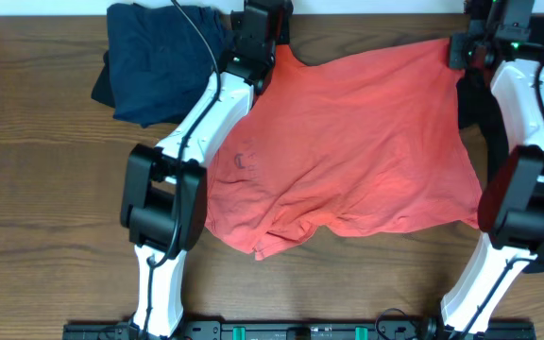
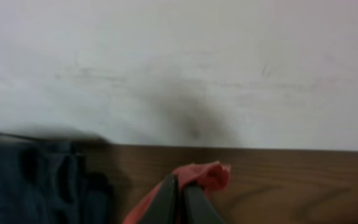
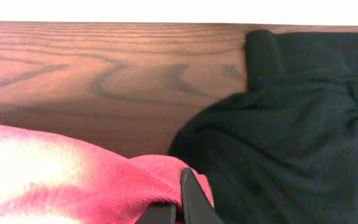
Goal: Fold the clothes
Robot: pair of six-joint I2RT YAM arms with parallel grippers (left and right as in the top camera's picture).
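Observation:
The T-shirt's far corners are held in my grippers while its near edge lies crumpled, so my left gripper should put its corner of the T-shirt down and go to the near edge's tip.
A coral-red T-shirt lies spread and wrinkled across the middle of the table, a small dark print showing at its left part. My left gripper is shut on its far left corner near the back edge. In the left wrist view the dark fingers pinch a bunched tip of red cloth. My right gripper is shut on the far right corner; its wrist view shows red fabric clamped at the fingers. A dark navy garment lies at the back left, and a black garment sits at the right.
The wooden table shows bare wood at the left and along the front. A white wall rises just behind the back edge. The black garment lies right beside the right gripper. Navy cloth is left of the left gripper.

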